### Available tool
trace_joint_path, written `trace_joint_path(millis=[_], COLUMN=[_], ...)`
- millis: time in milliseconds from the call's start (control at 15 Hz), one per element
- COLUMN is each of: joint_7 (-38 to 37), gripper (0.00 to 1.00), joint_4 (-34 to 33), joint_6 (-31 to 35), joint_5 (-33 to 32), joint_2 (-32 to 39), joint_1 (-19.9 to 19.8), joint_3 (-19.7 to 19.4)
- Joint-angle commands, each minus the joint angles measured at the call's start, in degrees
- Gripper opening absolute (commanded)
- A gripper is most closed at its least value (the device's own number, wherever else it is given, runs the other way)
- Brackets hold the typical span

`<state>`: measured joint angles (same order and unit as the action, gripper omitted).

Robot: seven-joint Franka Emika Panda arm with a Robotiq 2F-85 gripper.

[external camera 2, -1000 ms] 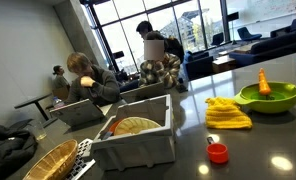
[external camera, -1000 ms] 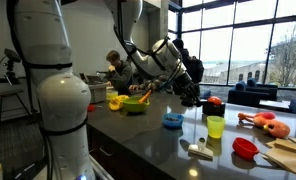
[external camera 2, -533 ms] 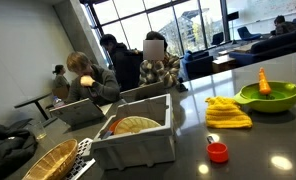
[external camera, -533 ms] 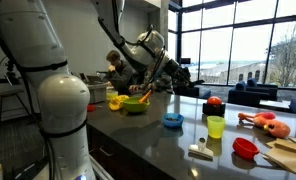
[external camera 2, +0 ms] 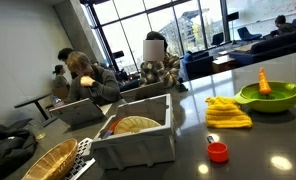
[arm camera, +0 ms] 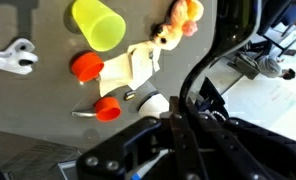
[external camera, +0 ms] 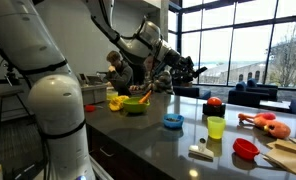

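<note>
The black ladle (arm camera: 226, 38) in my gripper sticks out at a slant high above the blue bowl (external camera: 173, 121). I should tip the ladle back down and lower it toward the bowl.
My gripper (external camera: 189, 72) hangs in the air above the dark counter (external camera: 158, 140), shut with something thin between its fingers. Nearest below it in an exterior view are a blue bowl (external camera: 173, 121) and a black box with a round red top (external camera: 216, 127). In the wrist view the shut gripper (arm camera: 180, 108) points down over the counter, with the yellow-green cup (arm camera: 98, 22), a red bowl (arm camera: 86, 66), a small red cup (arm camera: 108, 108), a white brush (arm camera: 129, 68) and an orange plush toy (arm camera: 178, 22) below it. The gripper does not show in the exterior view of the white bin.
A green bowl (external camera: 136, 105) holding a carrot (external camera 2: 264, 80) sits beside a yellow cloth (external camera 2: 228, 113). A red bowl (external camera: 246, 148), a white brush (external camera: 200, 151) and folded paper bags (external camera: 288, 155) lie near the counter's end. A white bin (external camera 2: 138, 138) and a wicker basket (external camera 2: 46, 160) stand near a small red cup (external camera 2: 218, 152). People sit behind.
The arm has lifted the shut gripper higher above the counter and turned it. A person in the background has walked to the left.
</note>
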<state>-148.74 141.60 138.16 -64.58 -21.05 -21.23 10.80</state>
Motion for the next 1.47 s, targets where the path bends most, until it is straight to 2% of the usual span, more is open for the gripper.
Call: trace_joint_path(millis=[0,200,333,533,867,1067,1400], joint_7=[4.4,13.2,18.0,20.6,17.2,23.9,35.7], gripper=[0.01,0.01,0.01,0.01,0.01,0.01,0.01], joint_4=[1.9,2.4,2.4,2.0,1.2,-1.4,-4.5], joint_6=[1.3,1.3,0.0,-1.9,-5.8,-12.5,-19.4], joint_5=[3.5,10.2,14.1,15.8,12.7,17.4,23.9], joint_2=[6.0,9.8,10.5,10.7,9.4,11.0,12.8], joint_1=[8.6,12.8,13.8,13.6,12.5,13.4,13.8], joint_3=[-6.7,-10.1,-10.9,-11.6,-12.2,-13.0,-13.3])
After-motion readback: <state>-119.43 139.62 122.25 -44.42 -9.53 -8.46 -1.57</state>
